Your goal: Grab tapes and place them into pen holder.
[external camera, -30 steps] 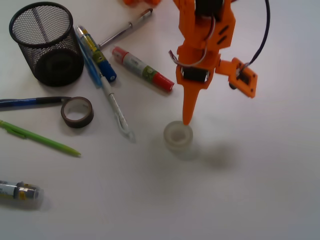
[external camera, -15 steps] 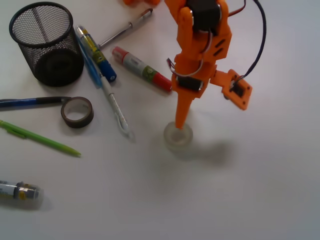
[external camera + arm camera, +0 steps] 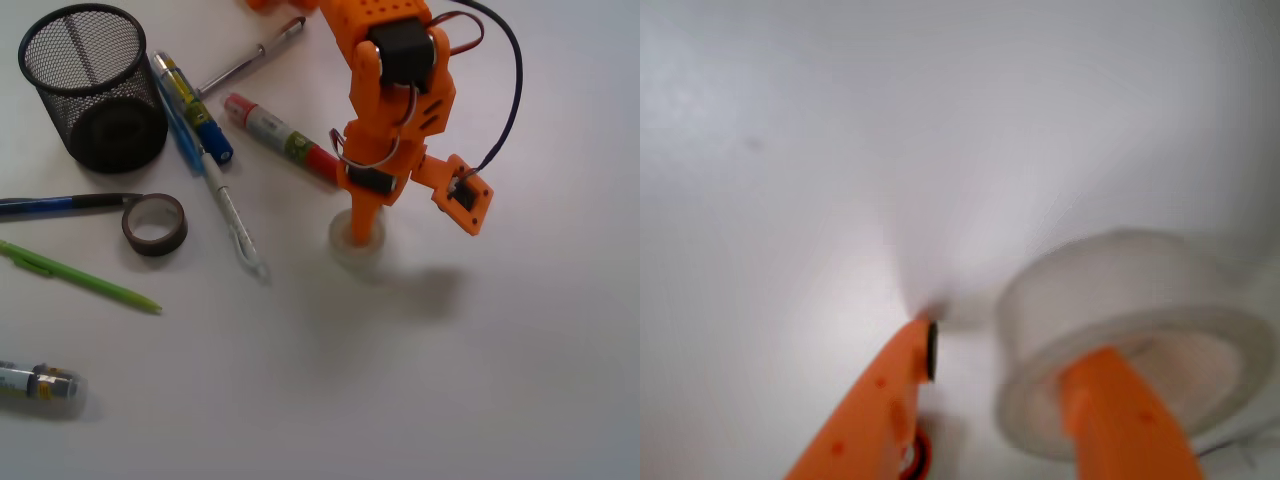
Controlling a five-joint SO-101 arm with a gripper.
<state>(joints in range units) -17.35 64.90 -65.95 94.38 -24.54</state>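
My gripper will drop the dark brown tape (image 3: 155, 225) in, and it will settle tilted, because a dark ring shape (image 3: 110, 130) already takes up the pen holder's bottom.
A translucent white tape (image 3: 358, 262) lies flat on the white table, large and blurred in the wrist view (image 3: 1140, 300). My orange gripper (image 3: 362, 236) stands over it, pointing down. Seen from the wrist, the gripper (image 3: 1010, 355) is open and straddles the roll's wall: one finger (image 3: 890, 400) is outside on the left, the other (image 3: 1120, 410) is inside the core. A dark brown tape (image 3: 155, 223) with a pale core lies to the left. The black mesh pen holder (image 3: 60, 120) stands at the top left, with a dark ring shape showing through its mesh at the bottom.
Several pens and markers lie between the holder and my arm: a red-and-white marker (image 3: 285, 138), a blue one (image 3: 195, 108), a clear pen (image 3: 230, 215) and a silver pen (image 3: 250, 60). A green pencil (image 3: 80, 277) and a blue pen (image 3: 60, 203) lie at the left.
My arm has come down and shifted a little left. The fingertip that hung over the white tape's far rim now reaches down into the roll. The tape has shifted toward the red-and-white marker.
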